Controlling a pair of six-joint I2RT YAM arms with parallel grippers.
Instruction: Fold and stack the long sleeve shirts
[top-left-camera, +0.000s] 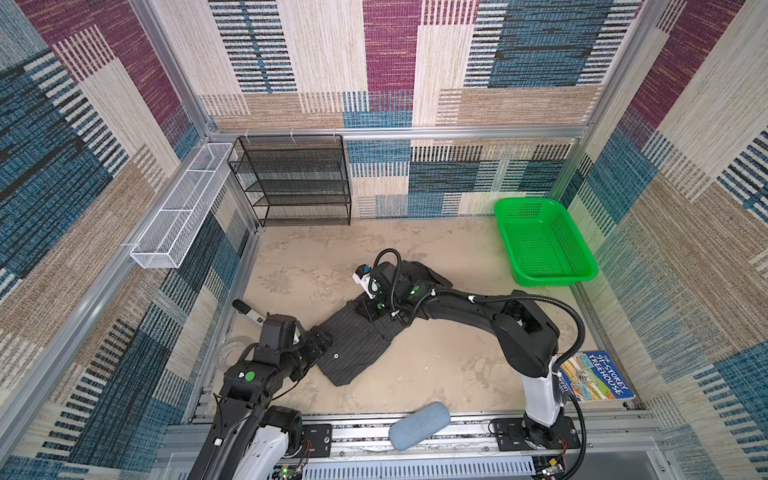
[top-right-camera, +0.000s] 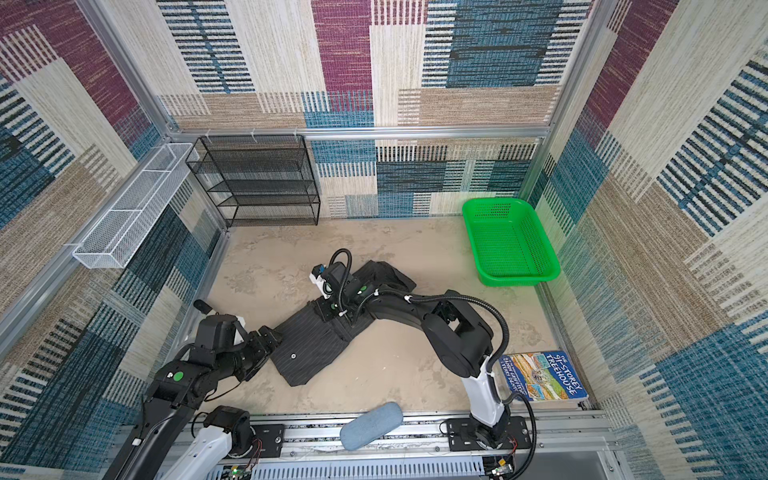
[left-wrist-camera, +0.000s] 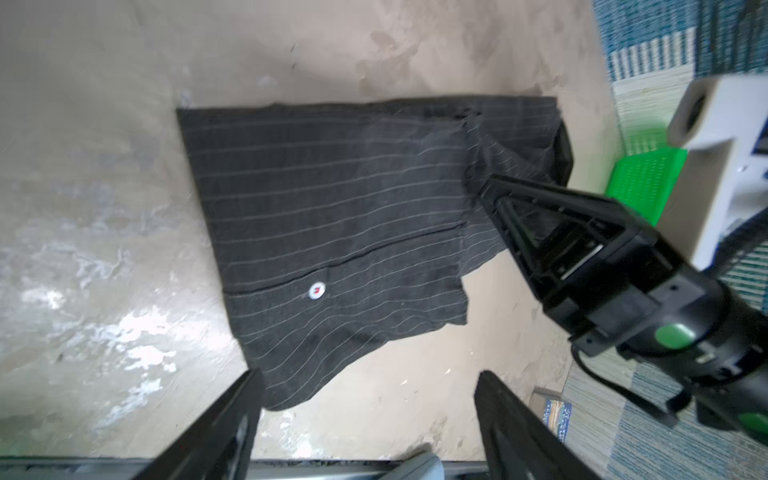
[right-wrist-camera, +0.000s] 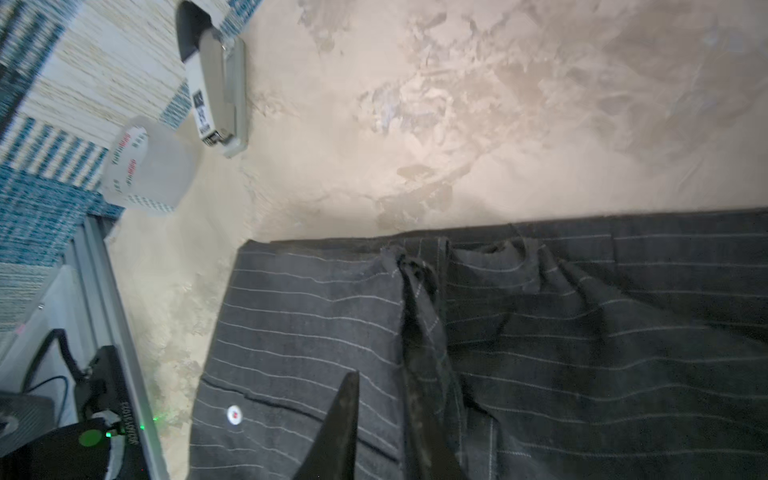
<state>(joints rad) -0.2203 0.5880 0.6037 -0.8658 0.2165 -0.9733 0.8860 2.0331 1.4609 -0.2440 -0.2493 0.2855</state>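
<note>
I can see the shirt's corner (top-left-camera: 339, 377) below the button lying flat in front of my left gripper's open fingers. I should keep moving down until they are on both sides of its edge (left-wrist-camera: 246, 356) and close.
One long sleeve shirt (top-left-camera: 353, 349) (top-right-camera: 305, 355), dark charcoal with thin pale pinstripes and a small light button, lies partly folded on the beige table, running from front left to back right. In the left wrist view the shirt (left-wrist-camera: 332, 208) fills the middle. My left gripper (top-left-camera: 319, 338) (left-wrist-camera: 370, 376) hovers at the shirt's left edge, open with nothing between its fingers. My right gripper (top-left-camera: 369, 308) (right-wrist-camera: 384, 376) is down on the middle of the shirt (right-wrist-camera: 311, 311), jaws nearly together on a raised fold of fabric. From the left wrist view its tip (left-wrist-camera: 488, 185) meets wrinkled cloth.
A green basket (top-left-camera: 544, 245) stands at the back right, a black mesh rack (top-left-camera: 291, 178) at the back left and a white wire tray (top-left-camera: 178, 208) on the left wall. A book (top-left-camera: 594, 374), a blue-grey case (top-left-camera: 419, 424), a stapler (right-wrist-camera: 212, 83) and a tape roll (right-wrist-camera: 145, 166) lie near the edges.
</note>
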